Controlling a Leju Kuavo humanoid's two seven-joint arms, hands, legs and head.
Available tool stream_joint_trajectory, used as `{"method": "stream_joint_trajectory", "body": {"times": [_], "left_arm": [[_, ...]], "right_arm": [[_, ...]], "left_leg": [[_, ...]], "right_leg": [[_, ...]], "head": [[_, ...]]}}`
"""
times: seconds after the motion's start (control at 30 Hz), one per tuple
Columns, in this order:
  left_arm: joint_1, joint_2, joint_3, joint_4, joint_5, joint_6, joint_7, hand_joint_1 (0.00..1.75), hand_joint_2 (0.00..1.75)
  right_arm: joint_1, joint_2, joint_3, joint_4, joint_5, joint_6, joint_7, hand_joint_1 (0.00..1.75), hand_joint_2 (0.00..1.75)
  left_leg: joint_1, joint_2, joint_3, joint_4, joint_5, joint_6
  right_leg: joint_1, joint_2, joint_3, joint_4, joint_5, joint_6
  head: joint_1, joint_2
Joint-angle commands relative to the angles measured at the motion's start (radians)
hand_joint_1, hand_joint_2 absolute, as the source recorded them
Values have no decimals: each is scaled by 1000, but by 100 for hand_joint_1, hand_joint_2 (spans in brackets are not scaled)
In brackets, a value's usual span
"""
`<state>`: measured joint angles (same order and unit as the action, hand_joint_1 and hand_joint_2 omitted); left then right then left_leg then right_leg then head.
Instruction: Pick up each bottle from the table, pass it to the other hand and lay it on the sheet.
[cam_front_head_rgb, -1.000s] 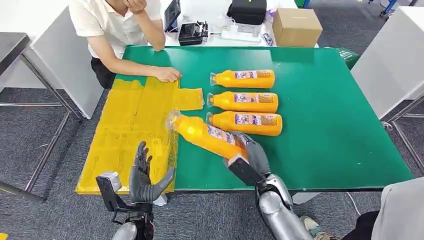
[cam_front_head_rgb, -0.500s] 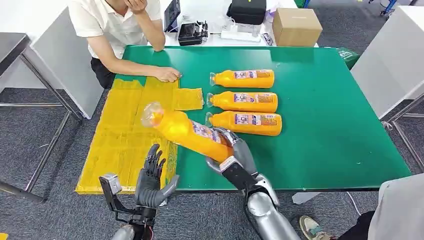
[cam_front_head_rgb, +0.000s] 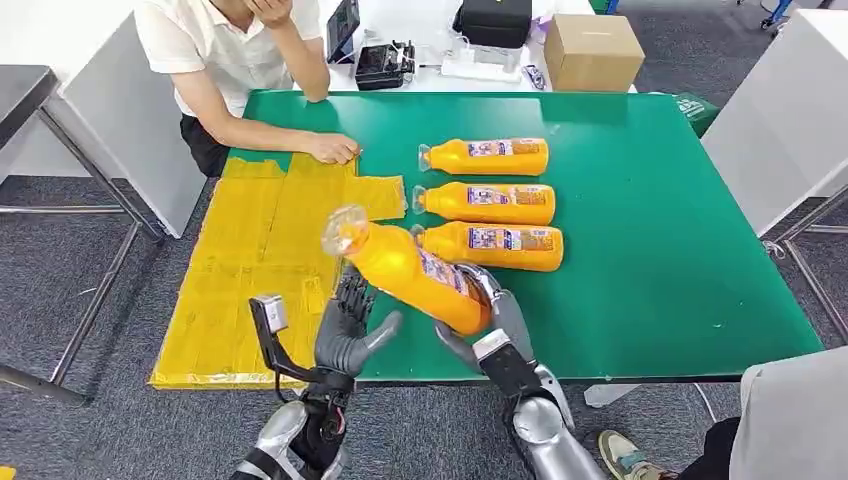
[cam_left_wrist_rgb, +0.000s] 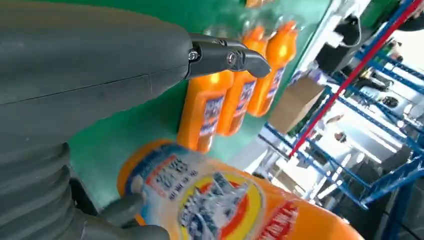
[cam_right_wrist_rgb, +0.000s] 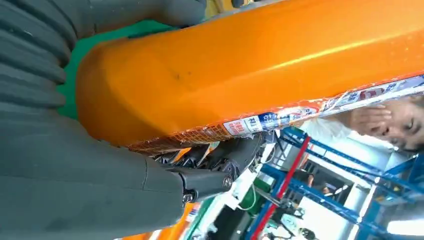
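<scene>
The orange bottle (cam_front_head_rgb: 418, 272) will stay still rather than roll when I lay it down, since the other bottles all lie with labels (cam_front_head_rgb: 488, 195) turned up.
My right hand (cam_front_head_rgb: 497, 318) grips the base end of an orange bottle (cam_front_head_rgb: 412, 270) and holds it tilted above the table's near edge, its clear cap (cam_front_head_rgb: 345, 230) pointing up and to the left. The same bottle (cam_right_wrist_rgb: 260, 70) fills the right wrist view. My left hand (cam_front_head_rgb: 352, 325) is raised just left of the bottle with fingers spread, holding nothing; the left wrist view shows the bottle's label (cam_left_wrist_rgb: 220, 200) close to its palm. Three more orange bottles (cam_front_head_rgb: 487, 157) (cam_front_head_rgb: 487, 203) (cam_front_head_rgb: 492, 246) lie in a row on the green table (cam_front_head_rgb: 640, 230). The yellow sheet (cam_front_head_rgb: 270, 250) covers the table's left part.
A person leans on the far left corner, one hand (cam_front_head_rgb: 331, 148) resting at the sheet's far edge. A cardboard box (cam_front_head_rgb: 592, 53) and dark devices (cam_front_head_rgb: 385, 62) stand beyond the table. Another person's grey sleeve (cam_front_head_rgb: 795, 420) is at the near right.
My right hand has lifted the bottle off the table and swung it up toward the middle. My left hand has risen and moved right, close beside the bottle.
</scene>
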<state>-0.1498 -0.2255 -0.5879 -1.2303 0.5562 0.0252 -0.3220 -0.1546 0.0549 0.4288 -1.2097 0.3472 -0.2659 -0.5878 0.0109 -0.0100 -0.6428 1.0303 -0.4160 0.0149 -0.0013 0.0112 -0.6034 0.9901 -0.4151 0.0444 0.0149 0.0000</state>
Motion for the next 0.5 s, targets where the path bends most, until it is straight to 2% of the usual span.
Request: {"method": "stream_joint_trajectory", "body": {"times": [0.03,0.3,0.5], "left_arm": [[-27,53,-62,-58,19,-22,-8,0,175],[-12,63,-78,-71,22,-32,-2,0,175],[-25,53,-78,-47,-19,21,-20,0,175]], "right_arm": [[-103,-9,77,198,74,-37,39,175,175],[-130,-3,90,262,102,-55,59,175,175],[-144,-7,133,277,169,-75,105,175,175]], "left_leg": [[-1,3,4,-1,-1,0],[0,1,1,-1,0,0],[-1,2,5,-2,-1,0]], "right_leg": [[0,2,3,-1,-1,-1],[0,1,2,-1,0,-1],[-1,1,4,-1,-1,-1]], "head": [[0,0],[0,0],[0,0]]}}
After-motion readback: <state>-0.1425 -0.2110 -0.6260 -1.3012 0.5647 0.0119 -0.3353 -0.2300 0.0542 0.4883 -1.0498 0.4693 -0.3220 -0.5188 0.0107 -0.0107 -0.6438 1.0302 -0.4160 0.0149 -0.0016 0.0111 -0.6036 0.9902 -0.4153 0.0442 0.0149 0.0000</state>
